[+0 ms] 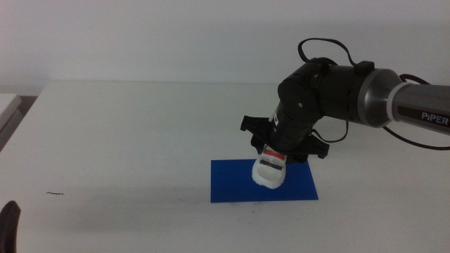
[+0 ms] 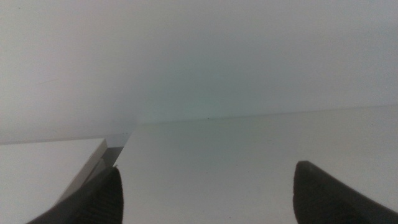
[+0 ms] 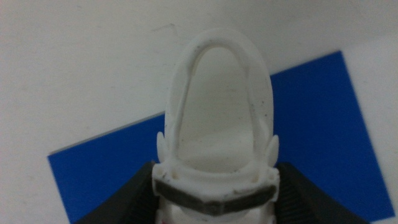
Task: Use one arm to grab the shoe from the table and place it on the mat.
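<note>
The robot's right gripper should turn the shoe along the mat's length [image 1: 233,181] before it puts the shoe down, because the shoe's toe [image 1: 268,177] points at the mat's long edge.
The arm [image 1: 351,95] comes in from the right and bends down over the dark blue mat [image 1: 232,184]. My right gripper [image 1: 273,156] is shut on the white shoe [image 1: 268,173], which hangs tilted in the air above the mat. In the right wrist view the shoe [image 3: 214,124] fills the middle, its heel strap loop pointing away, a dark strap between my two jaws, with the mat [image 3: 323,130] behind it. My left gripper [image 2: 205,199] is open and empty, and waits at the bottom left corner of the middle view [image 1: 8,225].
The white table [image 1: 126,140] spreads wide to the left of the mat. A small dark mark [image 1: 55,192] lies on it at the left. A white ledge [image 1: 10,105] shows at the table's left edge.
</note>
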Available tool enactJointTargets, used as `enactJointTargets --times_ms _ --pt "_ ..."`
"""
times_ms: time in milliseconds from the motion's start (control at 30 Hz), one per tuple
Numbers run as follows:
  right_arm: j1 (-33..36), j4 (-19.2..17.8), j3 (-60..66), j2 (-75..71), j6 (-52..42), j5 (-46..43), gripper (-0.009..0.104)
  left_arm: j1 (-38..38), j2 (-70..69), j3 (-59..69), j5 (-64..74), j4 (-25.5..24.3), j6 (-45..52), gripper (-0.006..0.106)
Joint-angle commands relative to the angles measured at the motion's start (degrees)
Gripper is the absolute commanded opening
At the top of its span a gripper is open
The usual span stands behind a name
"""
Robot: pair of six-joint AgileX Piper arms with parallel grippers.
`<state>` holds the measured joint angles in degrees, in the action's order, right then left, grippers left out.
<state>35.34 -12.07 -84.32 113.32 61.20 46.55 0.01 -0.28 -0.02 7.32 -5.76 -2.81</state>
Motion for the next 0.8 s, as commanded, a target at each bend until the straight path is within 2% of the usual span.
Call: enactJointTargets --times_ms 0,200,367,433,500,633,700,767 --pt "0.06 -1.13 -0.68 -0.34 0.47 1.90 0.010 -0.01 0.28 0.02 -0.70 0.23 -0.08 0.094" --pt "0.06 -1.33 -0.68 -0.34 0.47 -1.65 0.010 -0.01 0.28 0.02 -0.70 0.23 -0.08 0.094" --pt "0.06 -1.67 -0.68 -0.34 0.47 -1.26 0.010 -0.01 0.28 0.02 -0.70 0.23 -0.08 0.094" --pt "0.06 -0.91 -0.58 -0.34 4.16 -0.08 0.010 -0.01 0.28 0.02 -0.70 0.23 -0.08 0.094" --pt "0.68 -2.86 -0.70 -0.34 12.53 2.33 0.010 -0.01 0.28 0.02 -0.70 0.23 -0.08 0.094" --pt "3.71 -13.04 -1.73 -0.34 36.09 8.75 0.010 -0.01 0.28 0.02 -0.70 0.23 -0.08 0.094" --pt "5.11 -15.06 -2.58 -0.34 45.61 10.86 0.010 -0.01 0.28 0.02 -0.70 0.23 -0.08 0.094" --pt "5.82 -15.34 -3.44 -0.34 55.40 12.00 0.010 -0.01 0.28 0.02 -0.70 0.23 -0.08 0.094"
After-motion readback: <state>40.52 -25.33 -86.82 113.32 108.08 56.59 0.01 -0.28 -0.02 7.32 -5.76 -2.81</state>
